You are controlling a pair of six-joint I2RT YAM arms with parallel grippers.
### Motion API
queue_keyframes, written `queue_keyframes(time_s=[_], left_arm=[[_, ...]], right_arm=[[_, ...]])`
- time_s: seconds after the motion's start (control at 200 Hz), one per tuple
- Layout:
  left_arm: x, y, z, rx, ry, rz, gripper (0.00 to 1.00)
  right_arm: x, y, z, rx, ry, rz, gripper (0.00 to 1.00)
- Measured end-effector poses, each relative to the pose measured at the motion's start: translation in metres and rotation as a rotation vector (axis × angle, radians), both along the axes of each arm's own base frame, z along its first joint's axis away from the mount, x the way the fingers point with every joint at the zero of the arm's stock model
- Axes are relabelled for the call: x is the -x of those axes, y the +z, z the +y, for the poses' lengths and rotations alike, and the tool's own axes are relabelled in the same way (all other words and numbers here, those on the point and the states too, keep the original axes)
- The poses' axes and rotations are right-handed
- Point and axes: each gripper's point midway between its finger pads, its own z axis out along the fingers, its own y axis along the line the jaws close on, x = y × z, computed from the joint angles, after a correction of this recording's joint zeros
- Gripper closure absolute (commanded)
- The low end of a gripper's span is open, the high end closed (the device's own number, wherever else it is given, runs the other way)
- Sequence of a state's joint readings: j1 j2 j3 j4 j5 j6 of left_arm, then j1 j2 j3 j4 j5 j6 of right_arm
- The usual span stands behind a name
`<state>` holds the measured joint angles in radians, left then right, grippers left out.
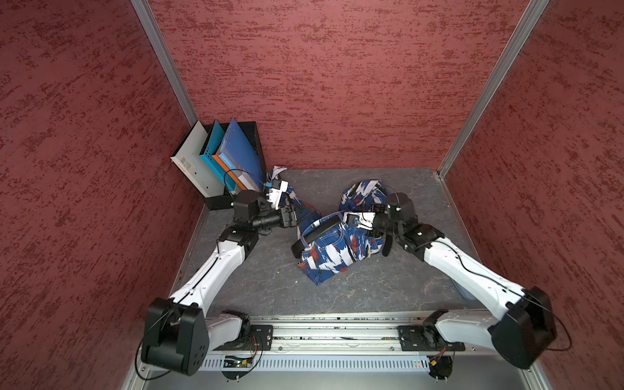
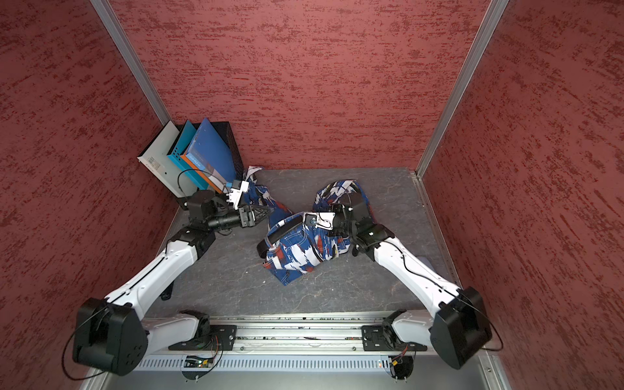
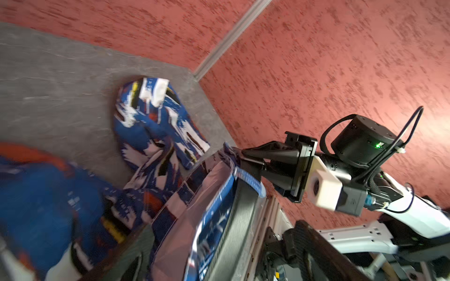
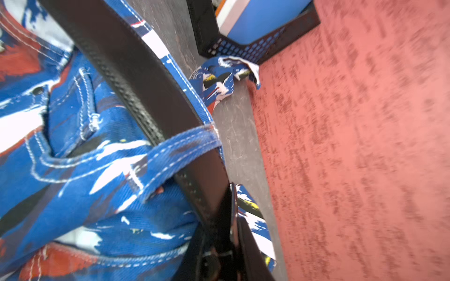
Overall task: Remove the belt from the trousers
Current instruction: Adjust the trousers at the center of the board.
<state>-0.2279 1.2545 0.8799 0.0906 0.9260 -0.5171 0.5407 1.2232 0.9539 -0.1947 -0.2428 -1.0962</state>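
Observation:
The belt runs under the blue loop [image 4: 182,152] beside my right gripper, so next my left gripper comes in and holds the belt across the loop [image 1: 321,229] before my right gripper regrasps.
The blue, white and red patterned trousers [image 1: 331,250] lie crumpled mid-table in both top views. The black belt [image 1: 319,229] runs through the waistband loops; up close the belt [image 4: 146,80] passes under a blue loop [image 4: 185,143]. My right gripper [image 1: 341,216] is at the waistband's far end, shut on the belt [image 4: 229,219]; the left wrist view shows its fingertips [image 3: 243,152] pinched at the fabric edge. My left gripper [image 1: 294,217] stands open in the air, above and to the left of the waistband.
A black mesh file holder [image 1: 251,135] with blue and grey folders stands in the back left corner, just behind my left wrist. Red walls [image 1: 337,84] enclose three sides. One trouser leg [image 1: 363,190] bunches behind my right wrist. The arms' base rail [image 1: 337,334] runs along the front.

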Motion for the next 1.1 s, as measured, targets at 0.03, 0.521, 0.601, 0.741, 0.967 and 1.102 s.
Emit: queue_keyframes(time_s=[0.03,0.521,0.601,0.741,0.967,1.102], left_arm=[[-0.001,0.004,-0.010,0.010,-0.045,0.007,0.08],[0.046,-0.046,-0.085,-0.032,-0.411,0.277,0.09],[0.034,-0.061,-0.084,-0.084,-0.384,0.298,0.00],[0.009,-0.073,-0.062,-0.210,-0.259,0.241,0.00],[0.039,0.010,-0.002,-0.344,0.049,-0.407,0.03],[0.079,0.029,-0.036,-0.439,-0.005,-0.754,0.22]], right_arm=[[0.007,0.000,-0.001,0.008,0.013,-0.007,0.91],[0.030,-0.013,-0.008,0.067,0.044,-0.014,0.91],[0.029,-0.013,-0.008,0.066,0.043,-0.016,0.91],[0.026,-0.017,-0.007,0.075,0.027,0.025,0.91],[0.013,-0.024,0.001,0.064,-0.043,0.245,0.91],[0.009,-0.041,0.006,0.068,-0.097,0.424,0.92]])
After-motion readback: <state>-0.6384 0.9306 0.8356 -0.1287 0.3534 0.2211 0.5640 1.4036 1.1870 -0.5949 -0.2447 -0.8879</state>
